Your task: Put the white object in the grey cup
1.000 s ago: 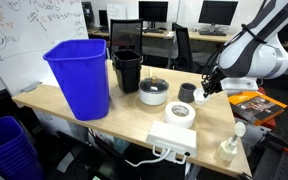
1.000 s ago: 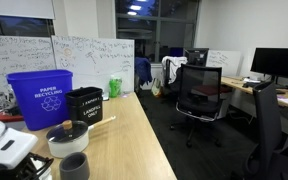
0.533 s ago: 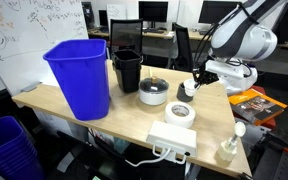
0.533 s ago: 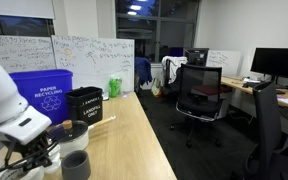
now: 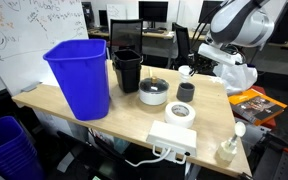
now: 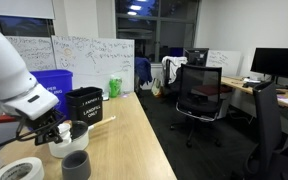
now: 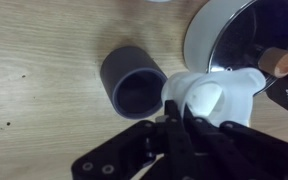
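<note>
The white object is hanging next to the grey cup's rim [image 7: 162, 84], toward the pot, so next my gripper goes back above the cup's opening [image 7: 140, 93] before it lets the white object down.
The grey cup [image 5: 186, 92] stands upright and open on the wooden table; it also shows in the wrist view [image 7: 134, 82] and at the bottom of an exterior view [image 6: 75, 166]. My gripper [image 5: 191, 72] is shut on the white object [image 5: 184, 70] and holds it in the air just above and slightly behind the cup. In the wrist view the white object [image 7: 216, 95] sits between the black fingers [image 7: 179, 125], beside the cup's rim and not inside it. In an exterior view my gripper [image 6: 47, 131] hangs over the cup area.
A white pot with a lid [image 5: 154, 92] stands right next to the cup, also in the wrist view [image 7: 246, 35]. A tape roll [image 5: 180, 112], a white power strip [image 5: 172, 140], a white bottle [image 5: 229, 146], a blue bin [image 5: 79, 75] and a black bin [image 5: 127, 68] share the table.
My arm has shifted a little from right beside the grey cup to above it and risen, carrying the white object. The cup and pot have not moved.
</note>
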